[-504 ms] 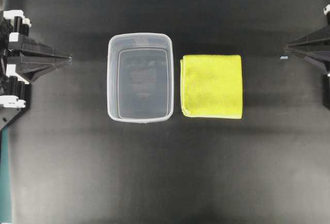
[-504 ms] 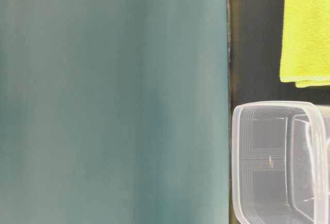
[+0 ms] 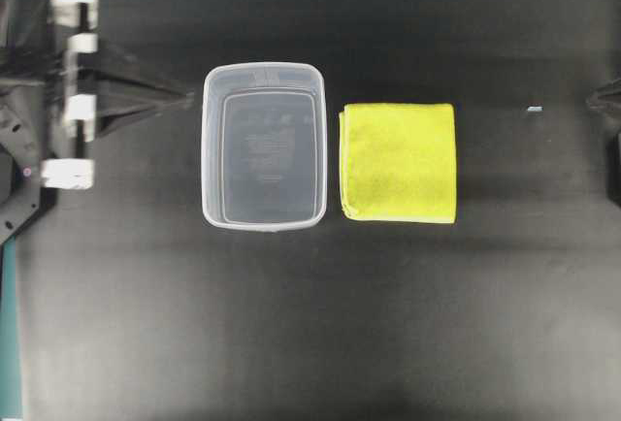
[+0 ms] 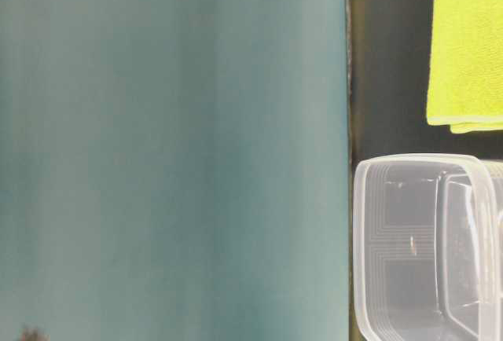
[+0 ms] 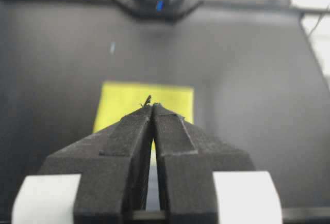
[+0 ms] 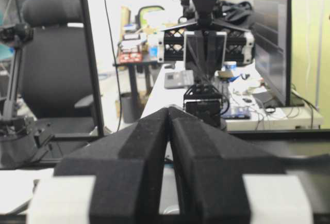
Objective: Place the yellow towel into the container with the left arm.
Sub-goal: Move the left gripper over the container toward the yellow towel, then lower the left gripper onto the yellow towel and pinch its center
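Note:
The yellow towel [image 3: 400,162] will stay folded when I lift it but bulge up and sag at its corners, because soft layers stack along the folded edge [image 3: 344,164].
The yellow towel [image 3: 399,162] lies folded flat on the black table, right of the container [image 3: 263,145], a clear empty tub at mid-table. Both show at table level too: the towel [image 4: 468,46] and the container [image 4: 424,247]. My left gripper [image 3: 184,98] is shut with nothing in it, its tip just left of the tub's upper left corner. In the left wrist view the left gripper [image 5: 152,105] points toward the towel [image 5: 124,105] ahead. My right gripper [image 6: 169,109] is shut and empty; overhead only a dark tip of the right gripper [image 3: 594,99] shows at the right edge.
A small pale speck [image 3: 534,109] lies on the table right of the towel. A teal wall [image 4: 173,152] fills most of the table-level view. The left arm's body with white clips [image 3: 73,91] occupies the left edge.
The left arm has swung toward the tub, its tip now close to the tub's left side. The right gripper has drawn back to the right edge.

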